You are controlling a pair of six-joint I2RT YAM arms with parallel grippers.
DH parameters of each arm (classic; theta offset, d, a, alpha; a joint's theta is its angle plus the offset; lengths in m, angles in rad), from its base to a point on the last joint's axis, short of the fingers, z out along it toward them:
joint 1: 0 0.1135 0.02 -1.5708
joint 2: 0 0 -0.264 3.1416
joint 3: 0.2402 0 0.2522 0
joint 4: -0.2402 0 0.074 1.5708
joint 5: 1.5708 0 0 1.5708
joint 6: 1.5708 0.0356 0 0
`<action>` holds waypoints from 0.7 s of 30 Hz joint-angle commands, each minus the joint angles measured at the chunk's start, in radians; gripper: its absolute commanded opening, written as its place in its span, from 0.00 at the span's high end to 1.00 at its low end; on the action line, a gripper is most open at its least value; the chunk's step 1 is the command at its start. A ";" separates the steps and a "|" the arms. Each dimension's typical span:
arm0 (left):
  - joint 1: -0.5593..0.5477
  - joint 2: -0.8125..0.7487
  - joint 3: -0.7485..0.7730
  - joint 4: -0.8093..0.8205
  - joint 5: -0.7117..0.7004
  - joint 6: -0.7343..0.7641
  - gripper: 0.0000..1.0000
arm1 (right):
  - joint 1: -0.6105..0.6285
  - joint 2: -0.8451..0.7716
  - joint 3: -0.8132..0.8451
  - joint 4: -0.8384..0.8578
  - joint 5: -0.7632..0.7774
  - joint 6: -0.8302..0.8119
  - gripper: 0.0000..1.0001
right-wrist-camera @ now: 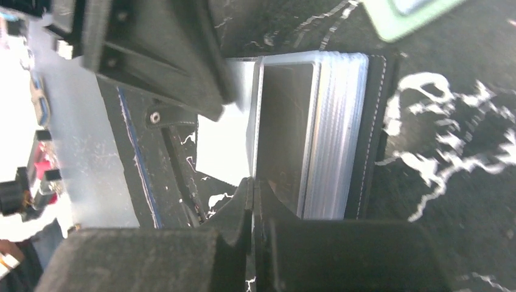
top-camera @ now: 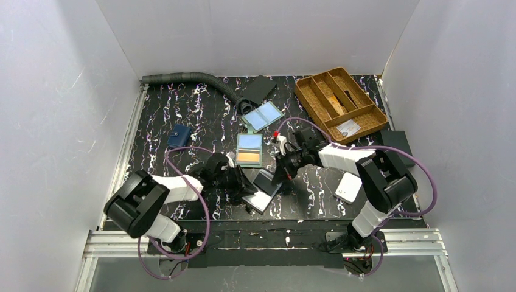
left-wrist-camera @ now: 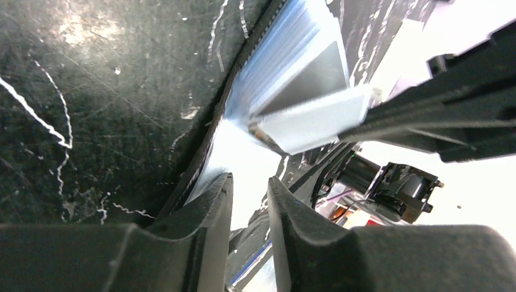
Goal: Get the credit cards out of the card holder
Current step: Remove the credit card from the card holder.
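Note:
My left gripper's fingers are over the white page, short of the lifted leaf's lower edge. I need to spread them wider and pinch that edge.
The grey-green card holder lies flat, showing a blue card and an orange card; neither gripper touches it. Its edge shows in the right wrist view. Both grippers are at a black sleeve book with several clear leaves and a black-grey card on top. My right gripper is shut on a thin pale leaf, lifted on edge; I cannot tell whether it is card or sleeve. My left gripper is slightly open over the book's white near page.
A bifold with two pale blue panels lies behind the holder. A small navy wallet is at the left. A white square box is at the right, a wooden divided tray at the back right, a grey hose at the back.

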 commanded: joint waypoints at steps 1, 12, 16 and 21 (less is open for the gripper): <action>-0.003 -0.090 -0.012 -0.017 -0.024 0.035 0.68 | -0.092 -0.065 -0.062 0.139 -0.050 0.146 0.99; -0.002 0.086 0.110 0.218 0.094 -0.036 0.58 | -0.199 -0.086 -0.177 0.389 -0.108 0.402 0.99; -0.003 0.117 0.135 0.286 0.105 -0.059 0.57 | -0.202 -0.086 -0.183 0.394 -0.100 0.406 0.99; -0.003 0.159 0.153 0.307 0.093 -0.086 0.59 | -0.203 -0.066 -0.184 0.409 -0.117 0.424 0.99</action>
